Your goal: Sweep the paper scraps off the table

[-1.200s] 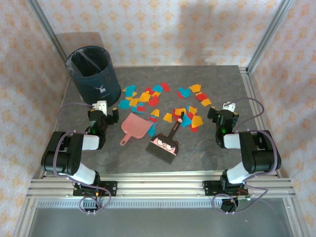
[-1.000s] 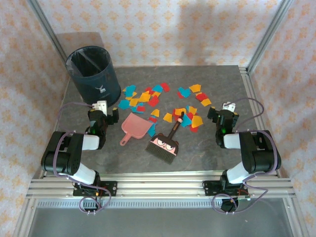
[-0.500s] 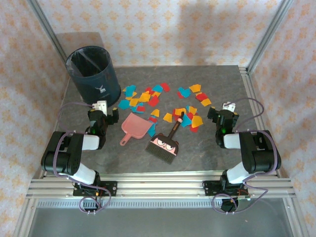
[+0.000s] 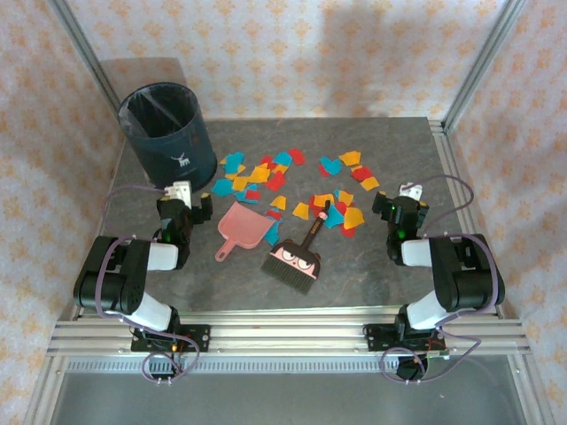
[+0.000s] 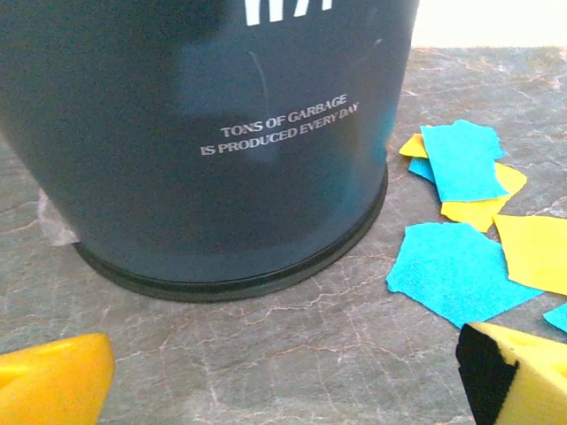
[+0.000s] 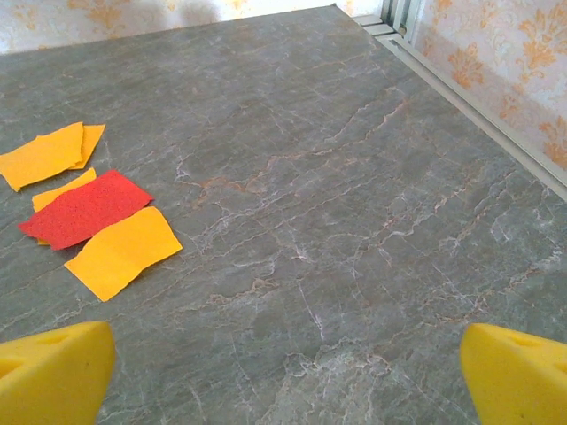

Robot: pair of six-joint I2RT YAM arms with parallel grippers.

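Next, I lift the brush (image 4: 309,239) with my left gripper and pass the end of its handle to my right gripper, because the brush lies flat with its handle over the paper scraps (image 4: 322,218).
Red, yellow-orange and teal paper scraps (image 4: 261,173) lie scattered across the middle of the dark grey table (image 4: 381,274), with a second cluster of paper scraps (image 4: 341,208) to the right. My left gripper (image 4: 186,205) rests low at the left, open and empty, facing teal and yellow paper scraps (image 5: 456,266) beside the bin. At the right my right gripper (image 4: 399,206) is open with nothing in it, over bare table (image 6: 354,230), with red and orange paper scraps (image 6: 97,221) to its left.
A dark blue bin (image 4: 166,137), the same bin (image 5: 204,133) close ahead of the left gripper, stands at the back left. A pink dustpan (image 4: 242,227) and a small brush (image 4: 297,255) lie in the middle front. Aluminium rails (image 4: 452,168) edge the table (image 6: 461,97).
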